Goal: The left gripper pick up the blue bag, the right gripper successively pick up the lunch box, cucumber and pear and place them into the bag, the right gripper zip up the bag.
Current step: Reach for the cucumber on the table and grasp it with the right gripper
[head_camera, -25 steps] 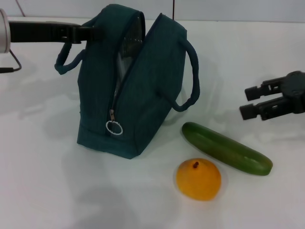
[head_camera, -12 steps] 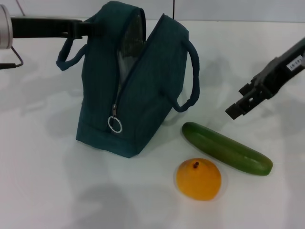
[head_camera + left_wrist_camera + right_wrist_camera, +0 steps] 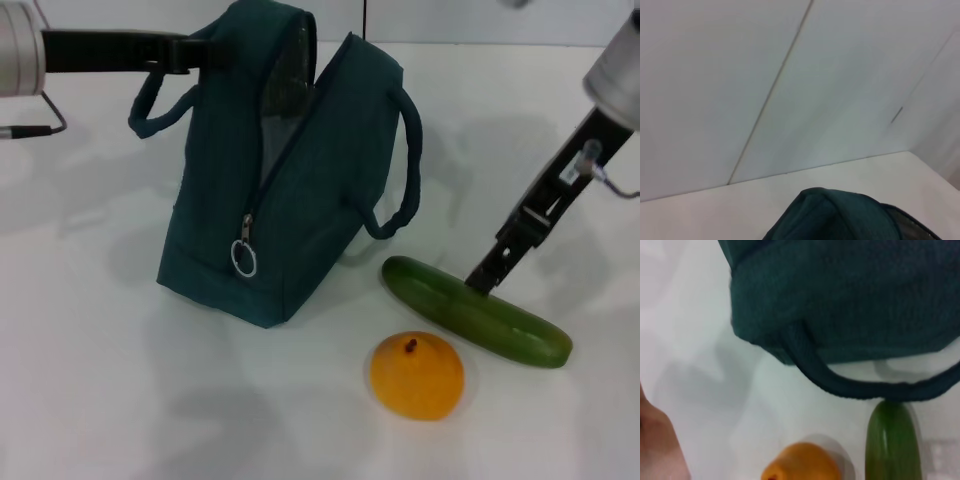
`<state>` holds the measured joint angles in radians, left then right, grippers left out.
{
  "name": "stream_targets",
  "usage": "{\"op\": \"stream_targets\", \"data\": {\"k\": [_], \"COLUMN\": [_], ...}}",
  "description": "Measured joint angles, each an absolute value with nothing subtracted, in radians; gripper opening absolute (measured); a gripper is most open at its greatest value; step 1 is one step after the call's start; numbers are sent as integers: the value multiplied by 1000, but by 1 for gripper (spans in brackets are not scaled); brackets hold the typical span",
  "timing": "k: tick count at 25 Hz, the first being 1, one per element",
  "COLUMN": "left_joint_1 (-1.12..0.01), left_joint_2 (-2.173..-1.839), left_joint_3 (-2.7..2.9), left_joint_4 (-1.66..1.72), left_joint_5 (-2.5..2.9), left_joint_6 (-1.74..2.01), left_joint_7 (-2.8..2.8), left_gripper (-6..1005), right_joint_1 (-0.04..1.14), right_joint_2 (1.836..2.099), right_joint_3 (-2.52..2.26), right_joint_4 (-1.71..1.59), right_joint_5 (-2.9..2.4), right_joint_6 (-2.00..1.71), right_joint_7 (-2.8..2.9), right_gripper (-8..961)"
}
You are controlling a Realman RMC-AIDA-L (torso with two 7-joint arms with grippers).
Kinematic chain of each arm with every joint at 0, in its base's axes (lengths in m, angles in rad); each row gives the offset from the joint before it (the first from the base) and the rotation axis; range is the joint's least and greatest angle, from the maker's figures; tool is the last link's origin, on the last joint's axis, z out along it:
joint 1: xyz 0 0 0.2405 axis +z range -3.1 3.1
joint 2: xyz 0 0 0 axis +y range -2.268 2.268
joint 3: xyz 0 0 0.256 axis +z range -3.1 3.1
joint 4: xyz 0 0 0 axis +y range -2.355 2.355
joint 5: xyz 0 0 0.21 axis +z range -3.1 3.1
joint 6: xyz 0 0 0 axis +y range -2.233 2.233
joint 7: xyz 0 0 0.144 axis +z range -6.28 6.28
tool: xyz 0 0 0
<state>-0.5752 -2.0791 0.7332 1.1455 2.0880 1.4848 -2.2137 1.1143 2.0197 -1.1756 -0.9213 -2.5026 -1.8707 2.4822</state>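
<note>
The right gripper's open fingers are across the cucumber's narrow width and there is a gap (image 3: 461, 341) beside the pear, so the gripper keeps going down and closes around the cucumber's middle (image 3: 490, 317).
The blue bag (image 3: 300, 200) stands tilted on the white table, its zip open at the top. My left gripper (image 3: 190, 52) is shut on the bag's upper left edge by the handle. Only a grey inner surface shows in the opening, and the lunch box is hidden. In front of the bag on the right lies the green cucumber (image 3: 475, 312). The orange-yellow pear (image 3: 417, 375) sits just ahead of it. My right gripper (image 3: 484, 279) reaches down from the right, open, its tip at the cucumber's top side. The right wrist view shows the bag (image 3: 850, 300), cucumber (image 3: 892, 440) and pear (image 3: 800, 462).
The bag's right handle (image 3: 405, 170) hangs out toward the cucumber. A round zip pull (image 3: 244, 260) dangles at the bag's front. A pale wall (image 3: 790, 75) stands behind the white table (image 3: 100, 380).
My right arm has swung in from the right and come down until its tip meets the cucumber. The bag has shifted slightly right with the left gripper.
</note>
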Motion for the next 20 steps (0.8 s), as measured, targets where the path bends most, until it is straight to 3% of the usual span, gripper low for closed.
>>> {"op": "stream_targets", "data": {"k": [20], "left_joint_1": [-579], "left_joint_2": [-2080], "left_joint_3": [735], "left_joint_4": [1121], "left_joint_5": [2088], "left_joint_6": [1485], "left_joint_7": [-2180], "left_gripper": [50], "right_joint_1": [1119], "right_joint_2": [2028], "right_joint_3": [-1413], "right_joint_4": [-749], "right_joint_5": [-2464], "right_joint_6": [-1656], "right_joint_7": [2494], "right_gripper": [860]}}
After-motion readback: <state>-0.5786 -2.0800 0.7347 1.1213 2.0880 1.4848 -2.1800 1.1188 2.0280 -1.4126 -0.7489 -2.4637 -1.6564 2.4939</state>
